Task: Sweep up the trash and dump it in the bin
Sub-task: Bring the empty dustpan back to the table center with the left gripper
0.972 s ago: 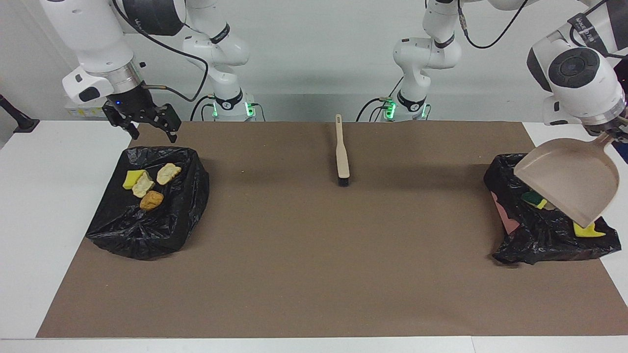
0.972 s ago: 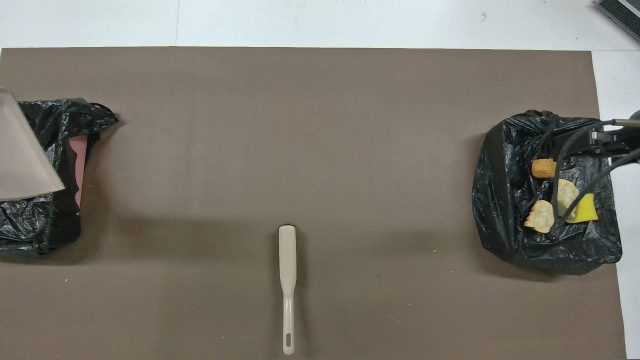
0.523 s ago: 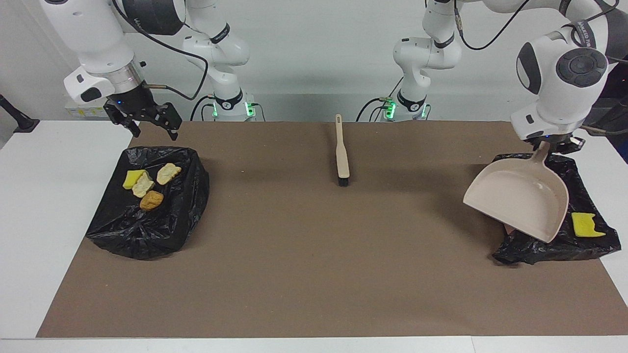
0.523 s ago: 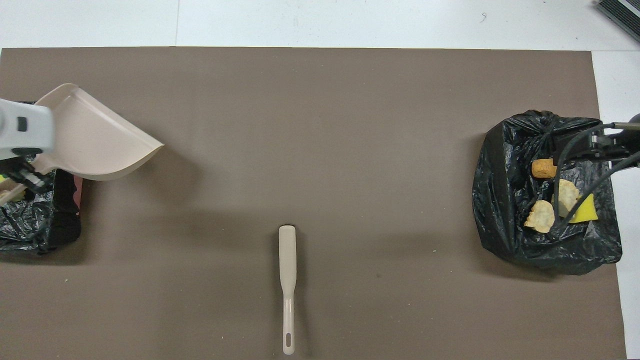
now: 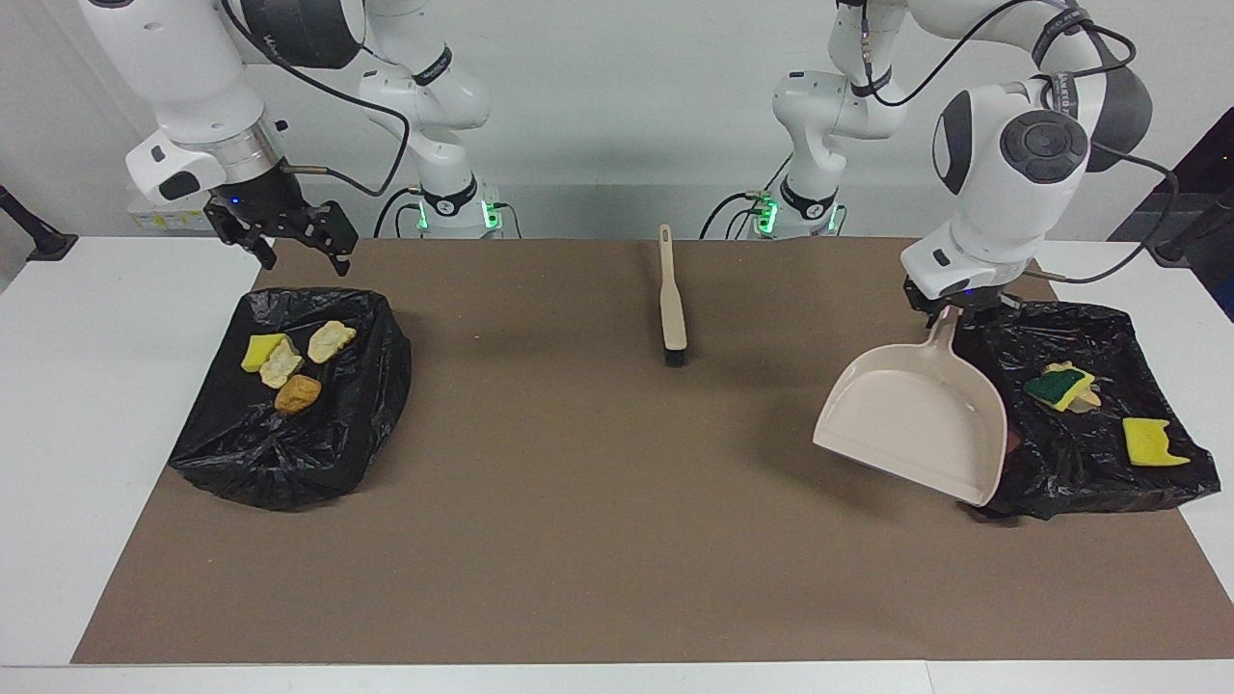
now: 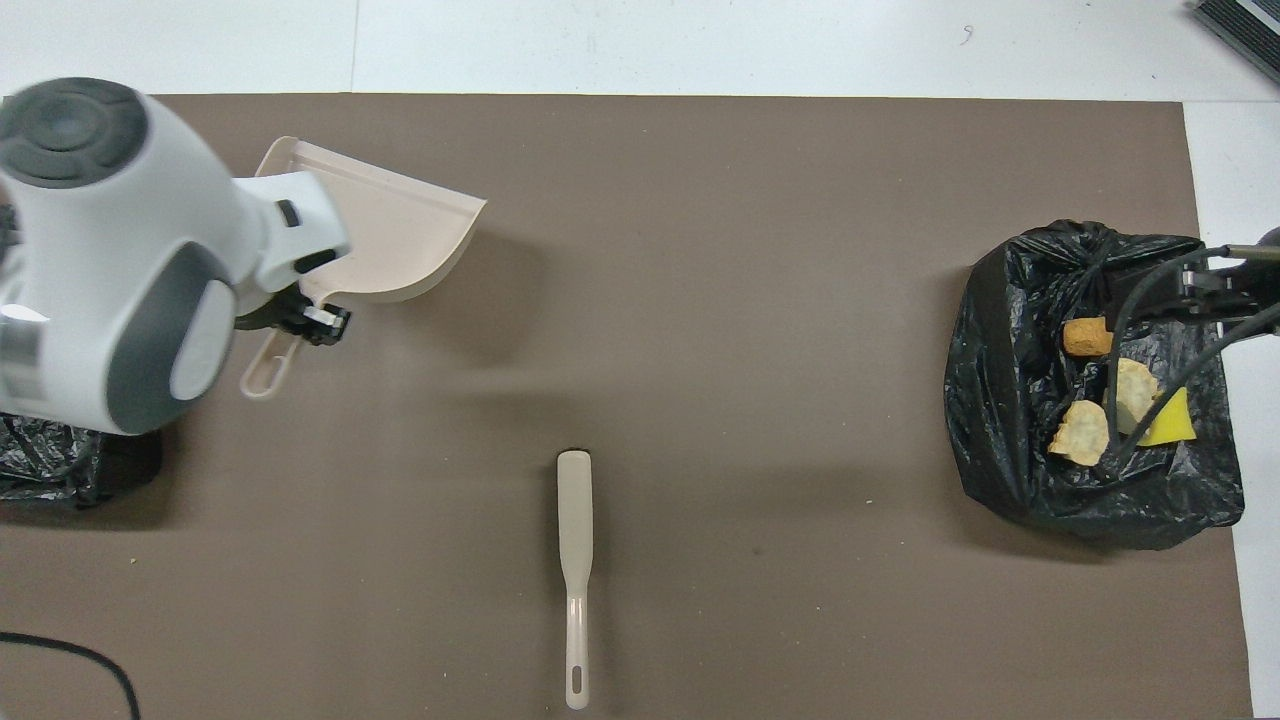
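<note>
My left gripper carries on going to the mat beyond the brush bristles, puts the beige dustpan down flat and lets go, because the dustpan is empty and the mat there is clear.
My left gripper is shut on the handle of the beige dustpan. It holds the pan tilted and empty above the mat, beside the black-bagged bin at the left arm's end. That bin holds a green-backed sponge and a yellow sponge piece. The pan also shows in the overhead view. My right gripper is open and empty over the robot-side edge of the other black-bagged bin. That bin holds a yellow sponge, two pale chunks and a golden-brown lump.
The beige brush lies on the brown mat midway between the bins, near the robots, its bristles pointing away from them. It also shows in the overhead view. White tabletop borders the mat at both ends.
My left arm has swung the dustpan off the bin toward the middle of the table, uncovering the green-backed sponge. The right gripper has hardly moved.
</note>
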`<state>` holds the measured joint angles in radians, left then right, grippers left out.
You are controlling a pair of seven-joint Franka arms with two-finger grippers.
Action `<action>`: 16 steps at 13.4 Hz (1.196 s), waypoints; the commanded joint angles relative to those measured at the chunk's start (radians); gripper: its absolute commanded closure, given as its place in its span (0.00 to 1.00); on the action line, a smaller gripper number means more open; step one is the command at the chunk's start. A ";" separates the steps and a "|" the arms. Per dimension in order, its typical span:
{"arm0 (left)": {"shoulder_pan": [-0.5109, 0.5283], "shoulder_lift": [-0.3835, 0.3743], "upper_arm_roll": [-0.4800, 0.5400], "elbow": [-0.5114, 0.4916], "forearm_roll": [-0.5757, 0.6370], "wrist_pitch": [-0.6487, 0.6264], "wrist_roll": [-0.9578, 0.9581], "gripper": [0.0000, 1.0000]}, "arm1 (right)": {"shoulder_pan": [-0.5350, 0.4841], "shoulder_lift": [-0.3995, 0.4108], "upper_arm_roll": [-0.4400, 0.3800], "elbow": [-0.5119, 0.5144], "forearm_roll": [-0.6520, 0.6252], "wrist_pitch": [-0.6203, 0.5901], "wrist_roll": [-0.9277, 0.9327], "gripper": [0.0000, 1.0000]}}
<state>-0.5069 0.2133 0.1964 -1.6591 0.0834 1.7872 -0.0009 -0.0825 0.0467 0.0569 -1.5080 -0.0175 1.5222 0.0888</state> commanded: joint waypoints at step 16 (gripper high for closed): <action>-0.232 0.268 0.020 0.047 -0.191 0.336 -0.335 0.64 | -0.008 -0.027 0.004 -0.027 0.017 -0.008 0.016 0.00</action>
<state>-0.7355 0.4760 0.2010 -1.6280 -0.0844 2.1132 -0.3359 -0.0825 0.0465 0.0569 -1.5094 -0.0175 1.5220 0.0888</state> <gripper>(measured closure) 0.674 0.000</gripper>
